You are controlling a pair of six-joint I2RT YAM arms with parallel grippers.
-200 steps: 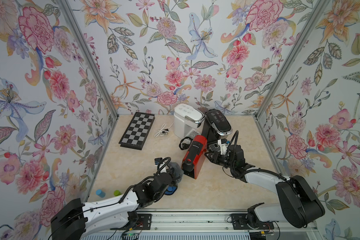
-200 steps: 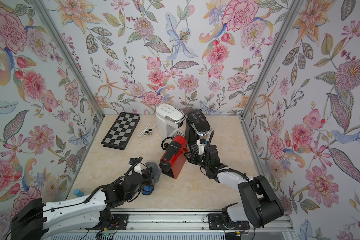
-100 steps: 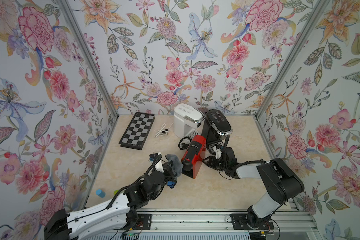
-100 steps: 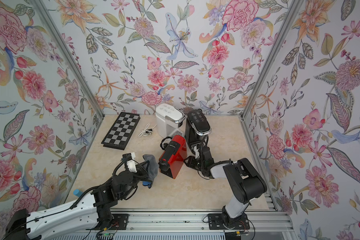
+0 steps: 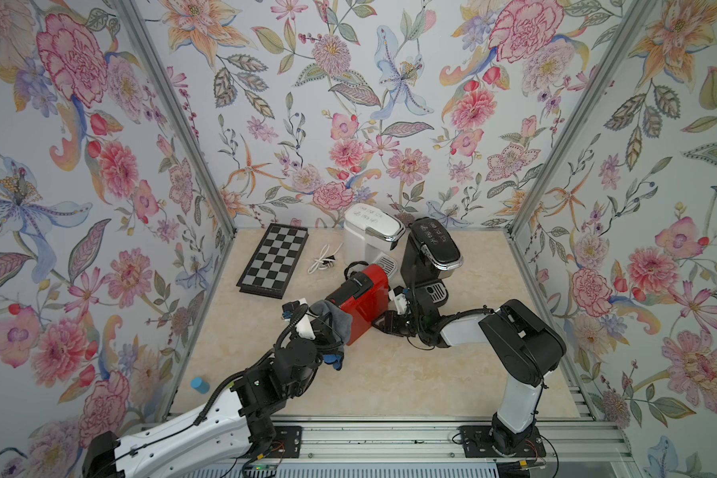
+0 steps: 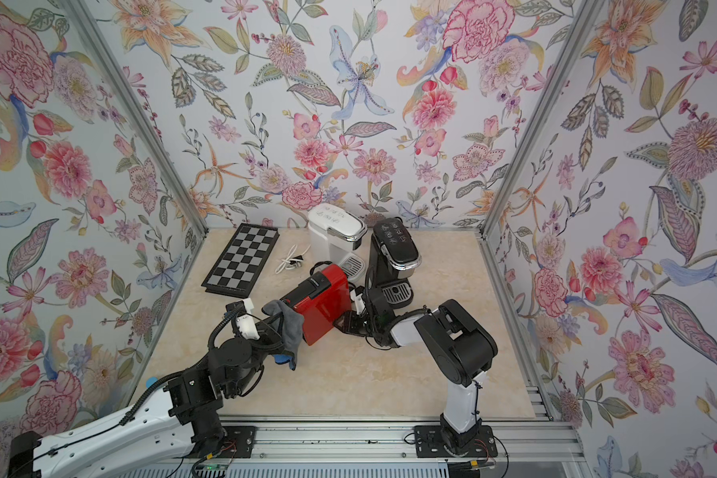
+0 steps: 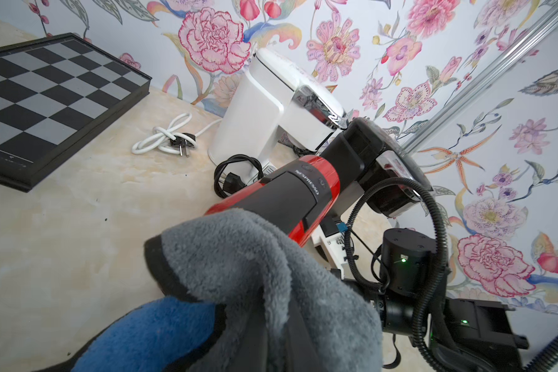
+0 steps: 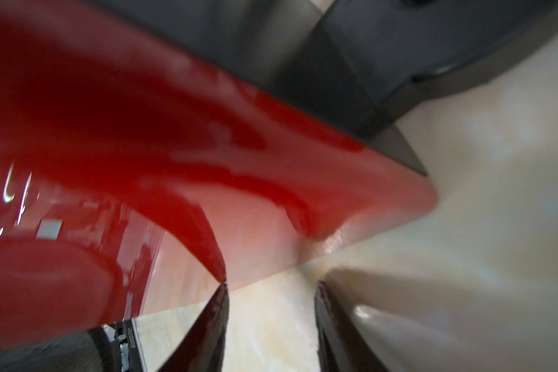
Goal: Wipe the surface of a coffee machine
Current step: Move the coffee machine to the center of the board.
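Note:
Next, I pass the cloth from my left gripper, which holds it, to my right gripper, because the black coffee machine stands on my right gripper's side.
The red coffee machine stands mid-table and seems to lean toward my left arm. A grey and blue cloth hangs in front of its near end. My left gripper is shut on the cloth, its fingers buried in the folds. My right gripper is low on the table at the machine's right side. It is open, one fingertip touches the red wall, and nothing is between the fingers.
A white coffee machine and a black one stand just behind the red one. A chessboard, a white cable and a black cable coil lie at back left. A blue cylinder sits by the left wall.
My left arm has lifted the cloth higher. My right arm has folded in, its gripper dropping from beside the black machine to the red machine's base.

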